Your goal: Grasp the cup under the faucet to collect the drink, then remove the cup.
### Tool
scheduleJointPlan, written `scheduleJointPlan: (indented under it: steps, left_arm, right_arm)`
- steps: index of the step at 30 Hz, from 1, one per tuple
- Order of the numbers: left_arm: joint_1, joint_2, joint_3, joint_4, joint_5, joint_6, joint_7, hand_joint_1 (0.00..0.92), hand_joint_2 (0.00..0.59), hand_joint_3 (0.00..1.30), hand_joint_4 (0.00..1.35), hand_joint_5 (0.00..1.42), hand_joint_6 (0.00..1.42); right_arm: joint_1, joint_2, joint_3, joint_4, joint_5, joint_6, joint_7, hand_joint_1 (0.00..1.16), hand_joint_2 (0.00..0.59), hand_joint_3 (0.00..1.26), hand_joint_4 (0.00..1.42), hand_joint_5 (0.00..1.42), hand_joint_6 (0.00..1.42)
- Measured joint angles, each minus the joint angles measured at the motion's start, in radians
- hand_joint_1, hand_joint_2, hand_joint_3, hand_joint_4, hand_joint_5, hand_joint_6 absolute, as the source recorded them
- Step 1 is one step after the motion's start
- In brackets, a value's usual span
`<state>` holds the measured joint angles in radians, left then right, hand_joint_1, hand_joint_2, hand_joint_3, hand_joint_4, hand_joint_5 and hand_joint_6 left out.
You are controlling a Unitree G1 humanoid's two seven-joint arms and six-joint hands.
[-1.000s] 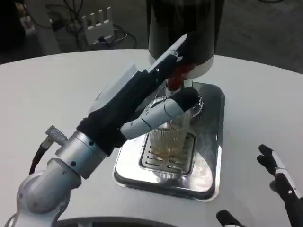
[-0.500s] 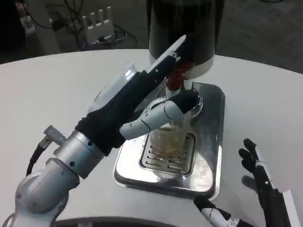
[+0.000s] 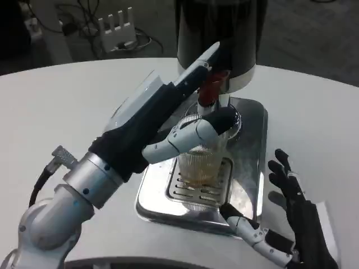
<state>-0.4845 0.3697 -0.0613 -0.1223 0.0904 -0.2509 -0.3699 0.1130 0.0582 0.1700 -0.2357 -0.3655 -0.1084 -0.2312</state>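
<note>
Amber drink (image 3: 197,178) sits low inside the cup's tall sides, so I expect the clear ribbed cup (image 3: 200,158) to keep its shallow drink well below the cup's rim when I carry it out.
A clear ribbed cup (image 3: 200,163) stands on the grate of the silver drip tray (image 3: 249,168), right under the red faucet (image 3: 212,89) of the black dispenser (image 3: 219,28). A little amber drink lies in the cup's bottom. My left hand (image 3: 188,120) reaches in from the lower left and works the red faucet handle above the cup: its thumb passes in front of the cup near the rim, and its long fingers run up behind, beside the faucet. My right hand (image 3: 289,224) is open at the lower right, fingers spread, next to the tray's front right corner and apart from the cup.
The white round table (image 3: 67,106) extends to the left and right of the tray. Behind its far edge are cables and a white router with antennas (image 3: 115,25) on the floor. My left forearm (image 3: 90,185) crosses the table's front left.
My right hand has moved forward and left from the lower right edge, and now spreads beside the tray's corner. My left hand and the cup have stayed nearly still.
</note>
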Motion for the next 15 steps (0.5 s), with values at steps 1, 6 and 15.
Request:
scheduleJointPlan:
  steps: [1,6,15]
  left_arm:
    - [0.0,0.001,0.0,0.001,0.001,0.0,0.0,0.0,0.08,0.05,0.01,0.11,0.11]
    - [-0.003,0.008,-0.004,0.002,0.007,-0.001,0.0,0.0,0.08,0.05,0.01,0.11,0.11]
    - [-0.015,0.04,-0.009,0.002,0.044,-0.009,-0.001,0.0,0.08,0.05,0.01,0.11,0.11]
  right_arm:
    - [-0.01,0.0,0.0,0.006,0.0,0.003,-0.004,0.8,0.177,0.06,0.11,0.12,0.2]
    - [-0.054,0.001,0.002,0.039,0.004,0.018,-0.011,0.8,0.176,0.06,0.11,0.12,0.21]
    - [-0.057,0.001,0.005,0.039,0.019,0.018,-0.013,0.79,0.183,0.06,0.11,0.12,0.2]
